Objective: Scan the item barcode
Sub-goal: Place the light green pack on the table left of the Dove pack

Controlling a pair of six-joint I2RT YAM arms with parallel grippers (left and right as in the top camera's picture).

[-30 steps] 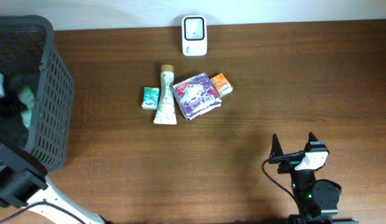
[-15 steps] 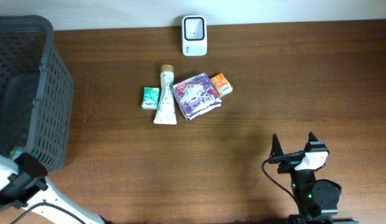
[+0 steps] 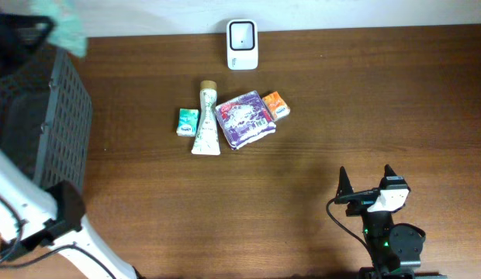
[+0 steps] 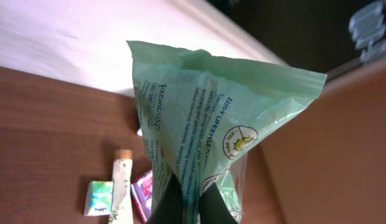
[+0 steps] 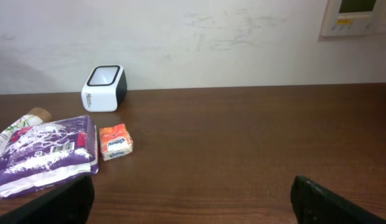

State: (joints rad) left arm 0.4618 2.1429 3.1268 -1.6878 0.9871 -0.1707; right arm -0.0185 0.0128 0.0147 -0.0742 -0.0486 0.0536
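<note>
The space (image 3: 151,128) next to the small green pack is free, so the robot's left gripper should go on carrying the pale green packet past the basket and let go of it there (image 3: 153,139).
My left gripper (image 4: 192,206) is shut on a pale green plastic packet (image 4: 211,106) with printed text, which stands up between its dark fingers (image 4: 171,202). In the overhead view this packet (image 3: 60,19) is a green blur at the far left corner, above the dark basket (image 3: 66,132). The white barcode scanner (image 3: 242,44) stands at the table's far edge, well to the right of the packet, and the right wrist view also shows the scanner (image 5: 104,87). My right gripper (image 3: 367,184) rests open near the front right, with nothing between its fingers (image 5: 65,200).
A white tube (image 3: 205,120), a purple packet (image 3: 244,118), a small orange pack (image 3: 275,105) and a small green pack (image 3: 187,122) lie grouped in front of the scanner. The mesh basket stands at the table's left end.
My left arm has risen out of the basket with the green packet and moved toward the far left corner. The right arm has not moved.
</note>
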